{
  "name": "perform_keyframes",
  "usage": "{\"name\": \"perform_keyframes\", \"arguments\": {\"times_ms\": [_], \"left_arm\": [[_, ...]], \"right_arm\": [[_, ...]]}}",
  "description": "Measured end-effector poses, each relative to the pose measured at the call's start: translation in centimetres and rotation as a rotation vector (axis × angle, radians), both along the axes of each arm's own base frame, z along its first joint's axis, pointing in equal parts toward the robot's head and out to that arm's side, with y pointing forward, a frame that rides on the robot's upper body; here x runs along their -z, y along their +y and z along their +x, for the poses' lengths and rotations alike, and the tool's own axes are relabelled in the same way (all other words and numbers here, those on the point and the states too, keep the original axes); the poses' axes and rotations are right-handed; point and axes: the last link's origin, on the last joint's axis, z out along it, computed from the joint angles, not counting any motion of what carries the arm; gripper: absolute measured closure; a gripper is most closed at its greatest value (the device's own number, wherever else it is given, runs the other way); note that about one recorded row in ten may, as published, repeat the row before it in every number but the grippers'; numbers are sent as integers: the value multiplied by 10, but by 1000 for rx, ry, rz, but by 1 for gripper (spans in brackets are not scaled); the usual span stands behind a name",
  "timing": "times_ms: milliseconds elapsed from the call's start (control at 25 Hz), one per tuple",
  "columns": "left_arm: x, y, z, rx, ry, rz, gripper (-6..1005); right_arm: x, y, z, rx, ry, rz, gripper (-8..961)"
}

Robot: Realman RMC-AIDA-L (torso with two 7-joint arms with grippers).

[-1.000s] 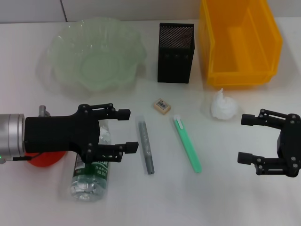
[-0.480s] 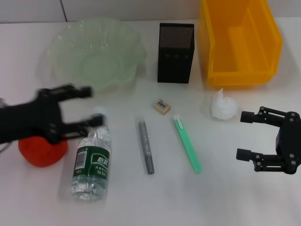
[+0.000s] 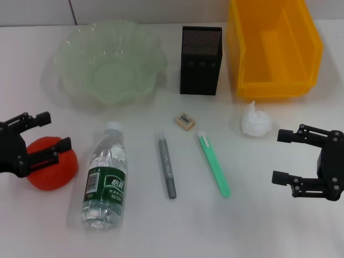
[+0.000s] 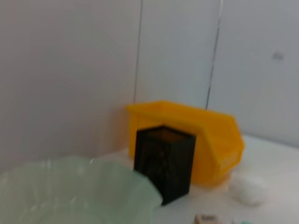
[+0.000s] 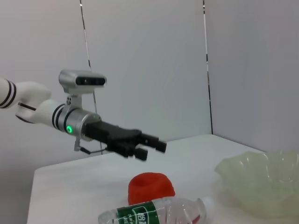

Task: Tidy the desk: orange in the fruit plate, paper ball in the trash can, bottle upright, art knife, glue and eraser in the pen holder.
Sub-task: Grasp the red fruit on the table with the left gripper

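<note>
My left gripper's open fingers are above the orange (image 3: 54,176), which lies clear of the bottle, so I should keep lowering until they reach the orange's sides (image 3: 45,144), then close.
The orange (image 3: 54,171) lies at the table's left, also seen as the orange (image 5: 150,186) in the right wrist view. My left gripper (image 3: 57,129) hovers open just above it, shown from the side as the left gripper (image 5: 150,146). The bottle (image 3: 105,183) lies on its side, cap toward the green fruit plate (image 3: 137,91). A grey glue stick (image 3: 166,167), a green art knife (image 3: 215,165) and the eraser (image 3: 185,120) lie mid-table. The paper ball (image 3: 253,121) sits before the yellow trash can (image 3: 271,88). My right gripper (image 3: 279,156) is open, to the right of the ball.
The black mesh pen holder (image 3: 200,64) stands upright between the plate and the trash can. The left wrist view shows the fruit plate (image 4: 70,191), pen holder (image 4: 164,161), trash can (image 4: 210,135) and paper ball (image 4: 250,189) against a white wall.
My left arm has swung back to the left, from over the bottle to above the orange, uncovering the bottle. The right gripper has barely shifted.
</note>
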Motion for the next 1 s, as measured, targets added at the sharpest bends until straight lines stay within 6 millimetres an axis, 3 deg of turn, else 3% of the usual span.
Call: {"name": "perform_keyframes", "arguments": {"times_ms": [240,640,1000], "left_arm": [[14,5,-17,-85,94,-2,241],[20,5,-27,-98,162,8,248],[20,7,-31,-112,185,22,527]], "right_arm": [[3,2,-1,1,0,-7,123],[4,3,-1,6,-1,-8,122],[6,4,-1,16,3,-10,122]]}}
